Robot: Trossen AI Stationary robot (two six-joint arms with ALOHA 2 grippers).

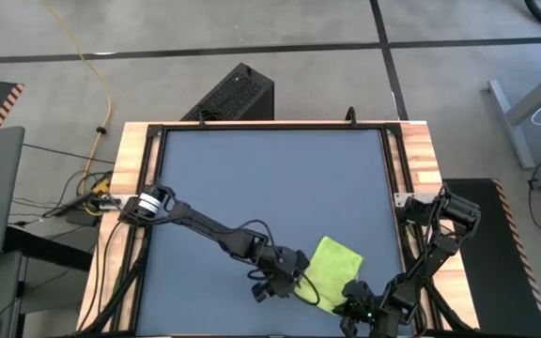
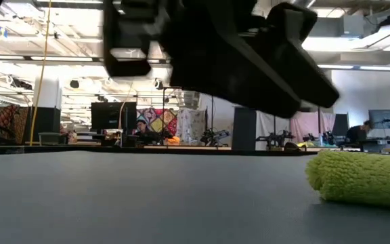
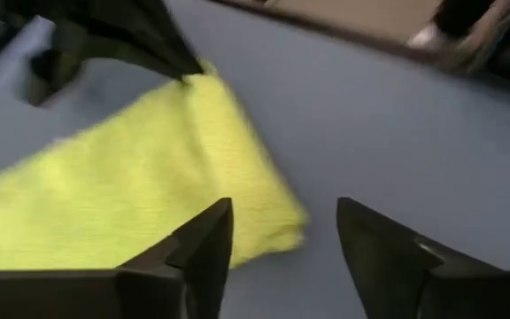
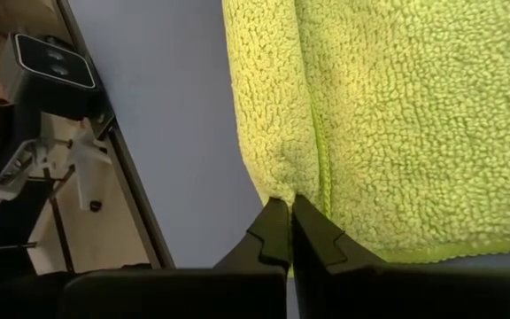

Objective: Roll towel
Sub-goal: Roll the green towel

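The towel's folded strip is pinched by my right gripper alone, so my left gripper should close on the strip's loose corner before both grippers roll up the towel.
The lime-green towel lies folded on the blue-grey table mat, near the front right; in the low view it rests as a thick soft fold. My left gripper is open just off the towel's left edge, one finger over the towel's corner and one over bare mat. My right gripper is shut at the towel's near end. My right gripper has its shut fingertips on the near end of a folded-over strip of the towel, where the cloth puckers. It comes slanting down from the table's near right side. The towel lies flat on the mat. One layer or several, I cannot tell.
The mat is bare to the left and far side of the towel. A black frame rail and wooden table edges border it. A black box stands on the floor beyond the far edge.
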